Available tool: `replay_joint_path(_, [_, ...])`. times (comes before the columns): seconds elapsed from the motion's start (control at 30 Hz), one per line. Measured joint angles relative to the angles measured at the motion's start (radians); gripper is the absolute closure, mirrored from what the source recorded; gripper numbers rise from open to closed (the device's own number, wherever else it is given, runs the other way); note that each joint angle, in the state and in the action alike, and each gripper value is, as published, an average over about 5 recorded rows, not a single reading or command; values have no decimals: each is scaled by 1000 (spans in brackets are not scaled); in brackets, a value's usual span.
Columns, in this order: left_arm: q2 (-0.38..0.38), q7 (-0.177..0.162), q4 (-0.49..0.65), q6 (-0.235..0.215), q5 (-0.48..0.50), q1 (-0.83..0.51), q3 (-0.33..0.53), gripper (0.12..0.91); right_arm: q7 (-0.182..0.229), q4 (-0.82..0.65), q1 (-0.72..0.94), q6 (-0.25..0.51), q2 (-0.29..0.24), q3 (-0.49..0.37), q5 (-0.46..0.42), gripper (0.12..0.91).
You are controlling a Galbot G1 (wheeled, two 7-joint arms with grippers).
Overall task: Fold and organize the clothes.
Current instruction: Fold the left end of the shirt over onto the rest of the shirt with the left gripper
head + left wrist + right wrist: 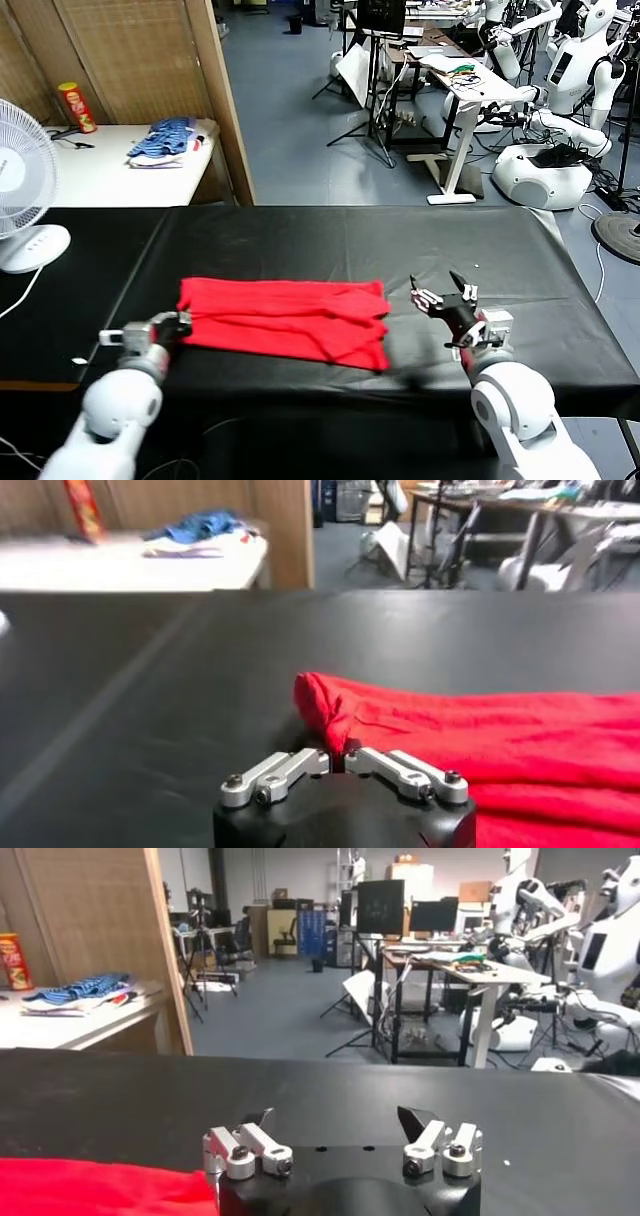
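Observation:
I should use my left gripper to fold the T-shirt's held end over toward the end [374, 326] near my right gripper, because the red T-shirt is stretched out in a long band [282, 318].
The clothes are one red T-shirt [285, 320], lying folded into a long flat band across the middle of the black table [350, 240]. My left gripper [180, 322] is low at the band's near-left corner and shut on a pinch of the red cloth. In the left wrist view the jaws [337, 755] meet with the shirt's bunched edge [330, 715] between them. My right gripper [440, 295] hovers just beyond the shirt's right end, apart from it, open and holding nothing. The right wrist view shows its spread fingers [335, 1120] and a strip of the shirt [100, 1188].
A white fan [25, 180] stands at the table's left edge. Behind it a white side table [120, 175] carries a blue-and-white heap of cloth [165, 140] and a red can [75, 105]. A wooden partition [225, 100] and other robots [560, 110] stand beyond.

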Motion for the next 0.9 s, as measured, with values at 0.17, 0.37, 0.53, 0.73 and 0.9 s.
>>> replay_joint_path(0.17, [114, -11, -4, 9, 29, -5, -12, 872, -2, 5, -5, 1, 7, 0, -17, 227])
replay_joint_path(0.37, [72, -77, -96, 19, -29, -3, 57, 872, -2, 24, -24, -2, 5, 19, -31, 227])
replay_joint_path(0.53, [-33, -139, -183, 40, -135, -37, 189, 872, -3, 37, -50, -1, 16, 40, -49, 227])
replay_joint_path(0.73, [-172, -167, -194, 58, -225, -81, 321, 872, -3, 46, -67, 0, 25, 56, -55, 227])
replay_joint_path(0.9, [-256, -162, -172, 52, -214, -91, 370, 872, -4, 45, -69, 0, 32, 56, -61, 227])
